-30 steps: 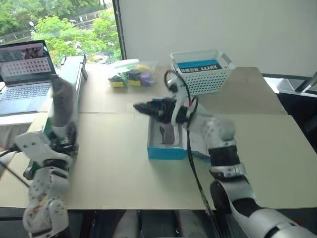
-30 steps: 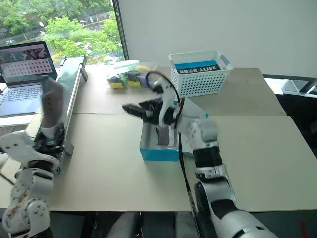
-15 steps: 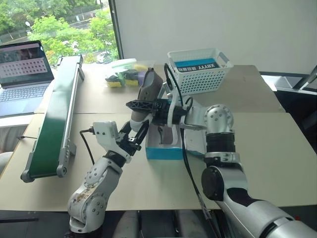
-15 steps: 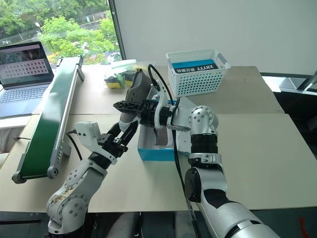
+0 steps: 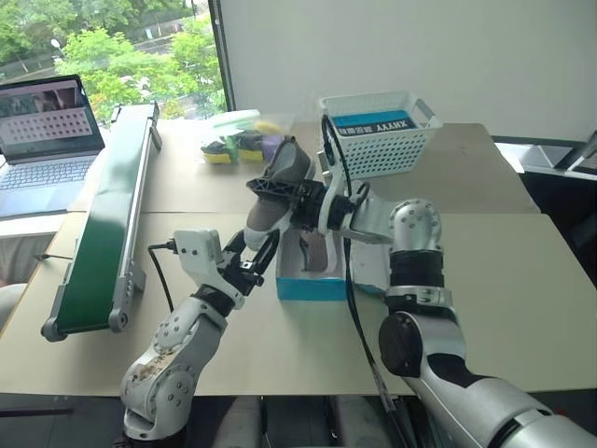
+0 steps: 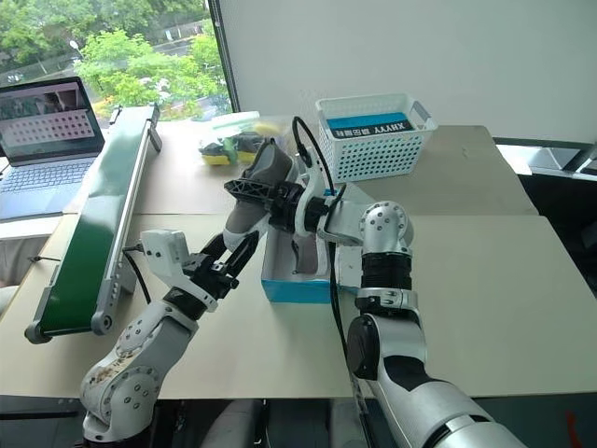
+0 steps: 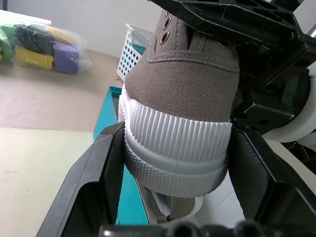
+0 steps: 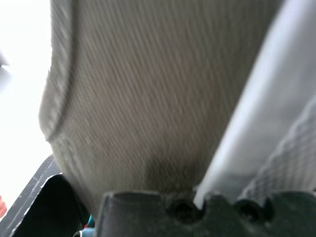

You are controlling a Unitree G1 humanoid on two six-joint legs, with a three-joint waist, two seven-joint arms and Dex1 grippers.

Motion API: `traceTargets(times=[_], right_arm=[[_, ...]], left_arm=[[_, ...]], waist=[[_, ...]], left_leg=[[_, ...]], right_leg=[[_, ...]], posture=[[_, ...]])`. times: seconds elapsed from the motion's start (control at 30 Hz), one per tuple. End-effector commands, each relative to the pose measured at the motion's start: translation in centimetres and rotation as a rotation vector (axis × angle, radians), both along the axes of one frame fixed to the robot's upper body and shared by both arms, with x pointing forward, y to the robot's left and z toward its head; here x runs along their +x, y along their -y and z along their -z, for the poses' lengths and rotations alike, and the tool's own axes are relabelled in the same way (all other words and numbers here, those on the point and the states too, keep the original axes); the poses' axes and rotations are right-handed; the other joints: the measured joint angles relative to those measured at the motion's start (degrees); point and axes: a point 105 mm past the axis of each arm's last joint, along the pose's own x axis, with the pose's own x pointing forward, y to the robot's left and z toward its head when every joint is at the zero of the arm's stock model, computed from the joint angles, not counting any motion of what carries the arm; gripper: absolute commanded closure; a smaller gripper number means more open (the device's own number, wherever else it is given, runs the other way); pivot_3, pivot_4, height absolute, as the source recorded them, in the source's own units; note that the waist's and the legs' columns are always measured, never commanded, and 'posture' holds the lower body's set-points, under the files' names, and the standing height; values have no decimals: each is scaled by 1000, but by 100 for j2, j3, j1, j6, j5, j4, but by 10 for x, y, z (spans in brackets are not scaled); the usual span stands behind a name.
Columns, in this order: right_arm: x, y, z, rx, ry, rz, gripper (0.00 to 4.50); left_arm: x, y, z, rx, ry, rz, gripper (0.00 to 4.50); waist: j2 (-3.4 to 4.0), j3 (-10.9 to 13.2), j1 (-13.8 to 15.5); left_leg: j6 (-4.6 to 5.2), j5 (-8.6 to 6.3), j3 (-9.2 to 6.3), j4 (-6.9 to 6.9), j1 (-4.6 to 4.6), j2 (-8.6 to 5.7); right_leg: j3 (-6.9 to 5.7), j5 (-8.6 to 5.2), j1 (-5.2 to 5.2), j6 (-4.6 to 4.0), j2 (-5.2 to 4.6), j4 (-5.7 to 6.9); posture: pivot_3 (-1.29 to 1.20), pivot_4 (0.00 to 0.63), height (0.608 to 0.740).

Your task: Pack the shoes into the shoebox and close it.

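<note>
With my left gripper's fingers around the shoe's toe (image 5: 262, 222), my right gripper should take the shoe's heel end (image 5: 292, 161) and my left gripper open before the shoe enters the shoebox.
A grey-beige shoe (image 5: 266, 213) stands on end in the air over the left edge of the blue shoebox (image 5: 312, 287). My left gripper (image 5: 254, 245) is shut on it from below, its fingers (image 7: 106, 168) pressed on both sides of the white ribbed sole (image 7: 177, 148). From the other side my right gripper (image 5: 277, 189) reaches across with its jaws open and straddles the shoe's upper part, so fabric fills the space between them (image 8: 148, 98). Another grey shoe (image 5: 314, 252) lies inside the open box.
A white perforated basket (image 5: 378, 131) stands behind the box. Along the table's left side runs a green conveyor belt (image 5: 107, 205), with a laptop (image 5: 47, 131) beyond it. A clear bag of coloured items (image 5: 238, 140) lies at the back.
My left arm swung the shoe from over the conveyor rightward to the box. The shoe's top now sits between the right gripper's open fingers, which held nothing before.
</note>
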Motion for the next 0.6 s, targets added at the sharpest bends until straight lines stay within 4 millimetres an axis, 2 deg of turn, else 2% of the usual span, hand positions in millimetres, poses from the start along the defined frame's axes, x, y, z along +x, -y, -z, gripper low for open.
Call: traceTargets(times=[0.03, 0.17, 0.2, 0.3, 0.53, 0.6], right_arm=[[16, 15, -19, 21, 66, 99, 0], [23, 20, -16, 20, 58, 134, 0], [24, 20, -16, 21, 58, 136, 405], [26, 21, -16, 28, 58, 150, 1208], [23, 17, -19, 32, 72, 131, 3602], [21, 16, -19, 27, 75, 121, 3963]], left_arm=[[-5, -3, -12, -13, 50, -14, 1803], [-4, -6, -12, -18, 46, -26, 1803], [-4, -6, -13, -23, 47, -26, 1815], [-2, -7, -13, -20, 48, -37, 1815], [-2, -8, -11, 3, 42, -43, 1815], [-2, -8, -8, 24, 32, -45, 1815]], waist=[[0, 0, 4], [0, 0, 9], [0, 0, 8], [0, 0, 5], [0, 0, 8], [0, 0, 7]], left_leg=[[0, 0, 0, 0, 0, 0], [0, 0, 0, 0, 0, 0], [0, 0, 0, 0, 0, 0], [0, 0, 0, 0, -1, 0], [0, 0, 0, 0, -1, 0], [0, 0, 0, 0, -1, 0]], right_leg=[[0, 0, 0, 0, 0, 0], [0, 0, 1, 0, 0, 0], [0, 0, 1, 0, 0, -1], [0, 0, 0, 0, 0, -1], [0, 0, 0, 0, -1, -1], [0, 0, 0, 0, -1, -1]], posture=[[0, 150, 735], [0, 150, 735], [0, 150, 735], [0, 150, 735], [0, 150, 735], [0, 150, 735]])
